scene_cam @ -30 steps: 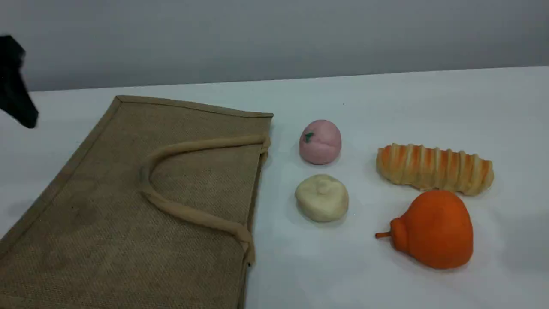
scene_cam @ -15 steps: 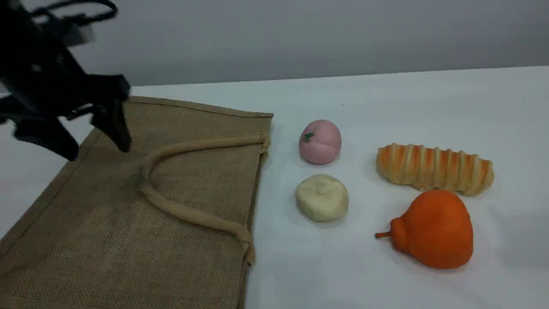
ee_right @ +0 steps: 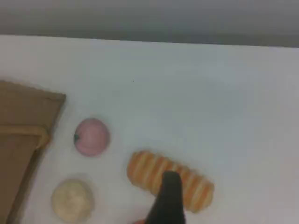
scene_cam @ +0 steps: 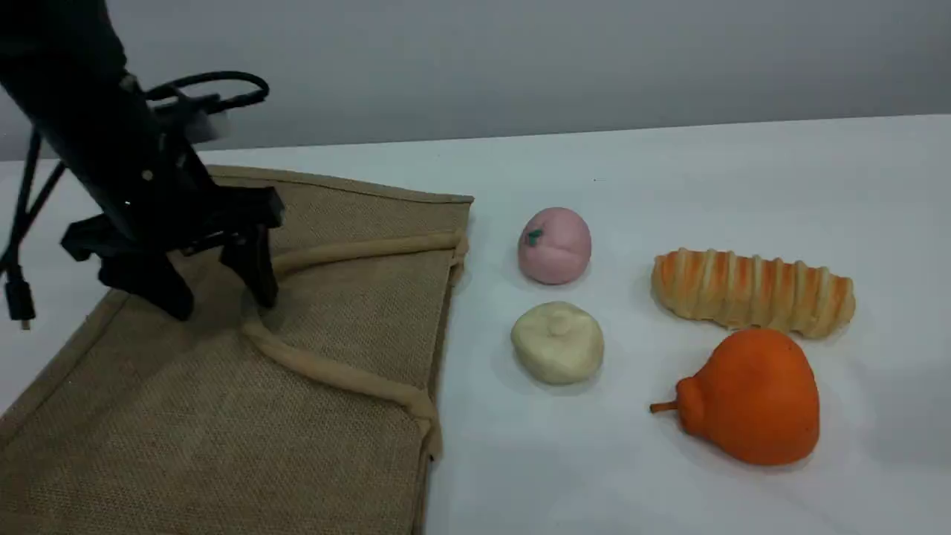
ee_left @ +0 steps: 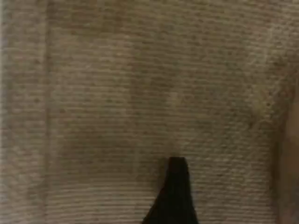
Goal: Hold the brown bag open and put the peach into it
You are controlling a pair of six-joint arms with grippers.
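Note:
I expect the brown bag (scene_cam: 209,414) to open wide and its folded sides to spread when I lift the beige handle, because the handle joins the bag's upper opening edge (scene_cam: 426,409).
The brown bag (scene_cam: 223,416) lies flat on the left of the white table, its mouth edge facing right. One beige handle (scene_cam: 334,375) loops across its top face. My left gripper (scene_cam: 221,303) hovers open just above the bag's far part, fingers straddling the handle's bend; nothing is between them. The left wrist view is filled with the bag's weave (ee_left: 117,93) under one dark fingertip (ee_left: 176,179). The pink peach (scene_cam: 554,245) rests on the table right of the bag's mouth, also seen as the peach (ee_right: 92,136) in the right wrist view. My right gripper is outside the scene view; its fingertip (ee_right: 170,186) hangs high over the bread and holds nothing.
A cream-white lumpy ball (scene_cam: 557,342) sits just in front of the peach. A striped bread roll (scene_cam: 752,292) and an orange pear-shaped fruit (scene_cam: 750,397) lie further right. A black cable (scene_cam: 18,297) dangles from the left arm at the table's left edge.
My left arm has swung in from the far left, moving right and down over the bag, still open. The bag and the foods have not moved.

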